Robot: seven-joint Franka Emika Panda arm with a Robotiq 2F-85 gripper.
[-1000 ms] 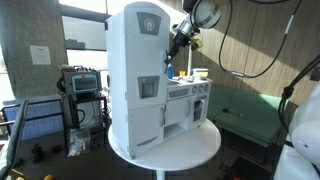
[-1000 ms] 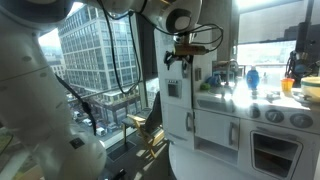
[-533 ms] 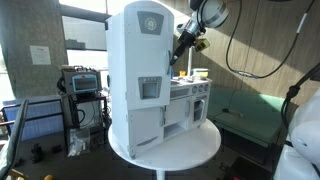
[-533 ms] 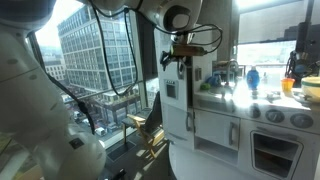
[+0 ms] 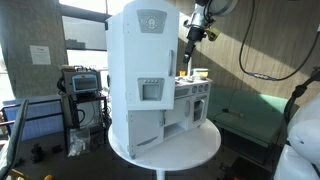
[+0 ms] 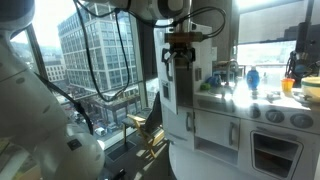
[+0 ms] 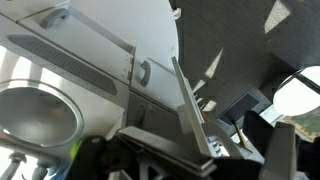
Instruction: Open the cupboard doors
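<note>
The cupboard door is only ajar, its thin edge [image 7: 188, 104] at my fingers; next my gripper goes behind it and pushes its inner side wide open.
The white toy cupboard [image 5: 140, 70] stands on a round white table [image 5: 190, 148] in both exterior views; in the other it is the tall white unit [image 6: 178, 100]. My gripper [image 5: 192, 28] is at its upper side edge, high up by the door [image 6: 168, 85]. In the wrist view the door's thin edge [image 7: 188, 100] stands ajar from the cupboard body [image 7: 100, 50], and my jaws [image 7: 190, 158] are open beside it. A small handle [image 7: 143, 72] shows on the front panel.
The toy kitchen counter with oven and small items [image 6: 262, 110] adjoins the cupboard. Racks of equipment [image 5: 82, 95] stand behind the table, a large window [image 6: 95, 55] is beside it, and cables [image 5: 250, 50] hang from the arm.
My gripper has moved up and outward along the cupboard's upper side, and the door edge has swung away from the body.
</note>
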